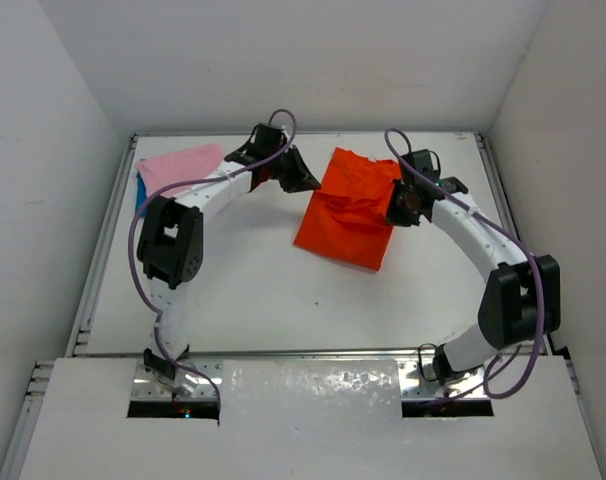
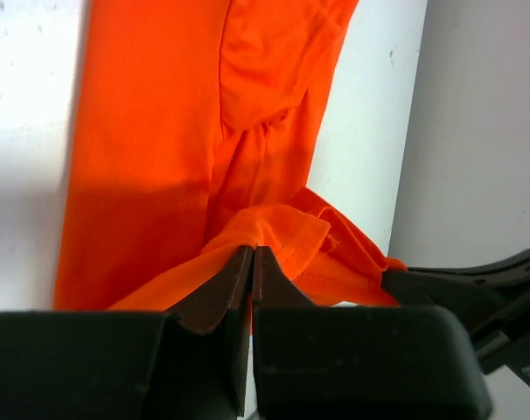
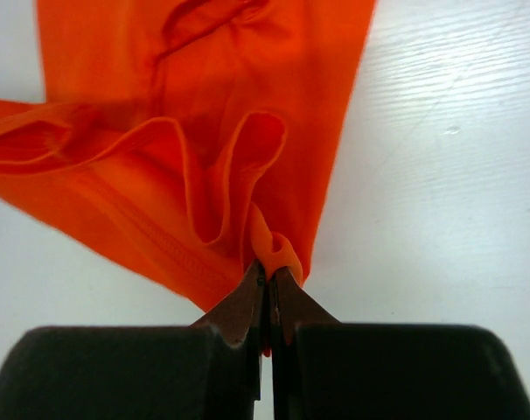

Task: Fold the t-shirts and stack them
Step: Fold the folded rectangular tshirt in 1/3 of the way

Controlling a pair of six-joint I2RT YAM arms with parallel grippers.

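Opposite ends of the orange-red t-shirt's fold (image 1: 355,205) are pinched by both grippers. My left gripper should go on pulling the fold outward, away from my base, until the part nearer my base lies smooth.
The orange-red t-shirt (image 1: 348,208) lies partly folded at the middle back of the table. My left gripper (image 1: 308,182) is at its left edge, shut on a fold of the orange-red cloth (image 2: 265,229). My right gripper (image 1: 395,207) is at its right edge, shut on a pinched loop of the same shirt (image 3: 278,249). The light pink t-shirt (image 1: 178,165) lies folded at the back left, on top of the blue t-shirt (image 1: 142,188), of which only a strip shows.
The white table (image 1: 263,290) is walled by white panels on three sides. A metal rail (image 1: 98,250) runs along the left edge and another along the right. The arm bases stand at the near edge.
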